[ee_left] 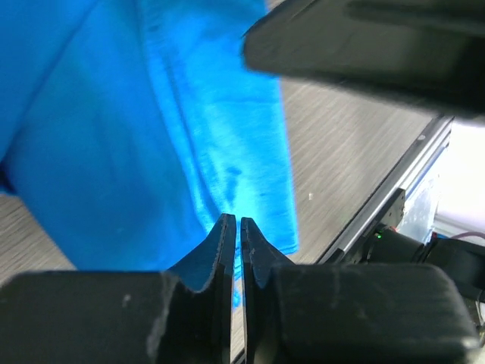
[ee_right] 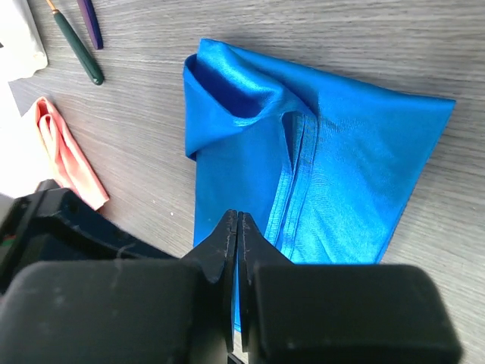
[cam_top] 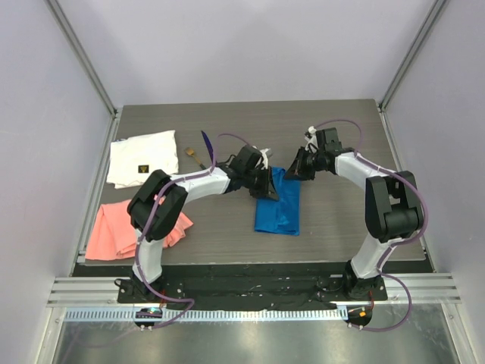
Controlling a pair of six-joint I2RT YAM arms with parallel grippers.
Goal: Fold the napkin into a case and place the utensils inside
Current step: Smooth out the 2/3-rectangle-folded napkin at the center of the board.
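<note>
My left gripper should go back to the napkin's far corner (ee_right: 203, 62) because a puckered fold (ee_right: 246, 102) is standing up at the napkin's far end. My right gripper should straighten the fold at the same time.
The bright blue napkin (cam_top: 277, 203) lies partly folded lengthwise in the middle of the table, with a raised pocket-like fold at its far end (ee_right: 227, 83). My left gripper (cam_top: 267, 186) hovers over its far left edge, jaws almost shut and empty (ee_left: 235, 220). My right gripper (cam_top: 295, 168) hovers over its far right corner, jaws shut and empty (ee_right: 237, 214). The blue napkin covers the upper left of the left wrist view. The purple utensil (cam_top: 206, 144) and the green-handled utensil (cam_top: 193, 157) lie side by side on the table, left of the napkin. Both also show in the right wrist view (ee_right: 91, 23) (ee_right: 76, 45).
A white cloth with a small dark label (cam_top: 144, 158) lies at the back left. A salmon-pink cloth (cam_top: 125, 227) lies at the front left, also in the right wrist view (ee_right: 64, 155). The table's metal edge rail (ee_left: 394, 189) runs past the napkin.
</note>
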